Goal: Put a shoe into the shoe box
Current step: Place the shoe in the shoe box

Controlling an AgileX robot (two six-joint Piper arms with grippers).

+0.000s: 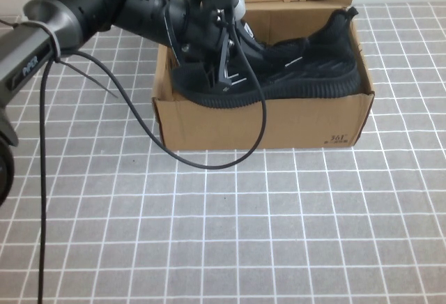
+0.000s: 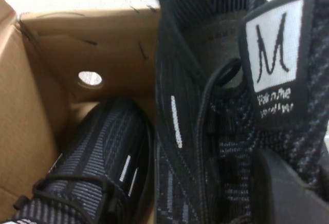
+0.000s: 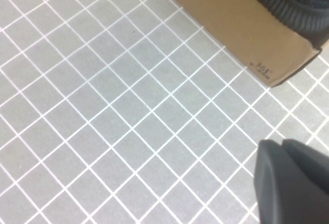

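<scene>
The shoe's ridged sole [image 1: 240, 100] laps over the shoe box's front side, so next my left gripper needs to get the shoe clear of that side and lower it into the box's open inside [image 1: 296, 28].
The shoe box [image 1: 279, 123] stands open at the back middle of the table, its lid flap up behind it. The shoe [image 1: 306, 67] is held on its side at the top of the box, its ridged sole lapping over the front wall and its heel sticking up at the right. My left gripper [image 1: 224, 67] reaches into the left part of the box and is shut on the shoe near its tongue. In the left wrist view the shoe's white tongue label [image 2: 275, 49] is close, with one finger [image 2: 293, 193] against the knit. My right gripper [image 3: 280, 154] is shut and empty, above the tiles right of the box.
The matching twin sneaker [image 2: 103, 152] lies in the box beside the held shoe, by the side wall [image 2: 31, 121]. A black cable [image 1: 209, 164] hangs from the left arm and loops over the tiles in front of the box. The box's printed corner [image 3: 259, 67] shows in the right wrist view.
</scene>
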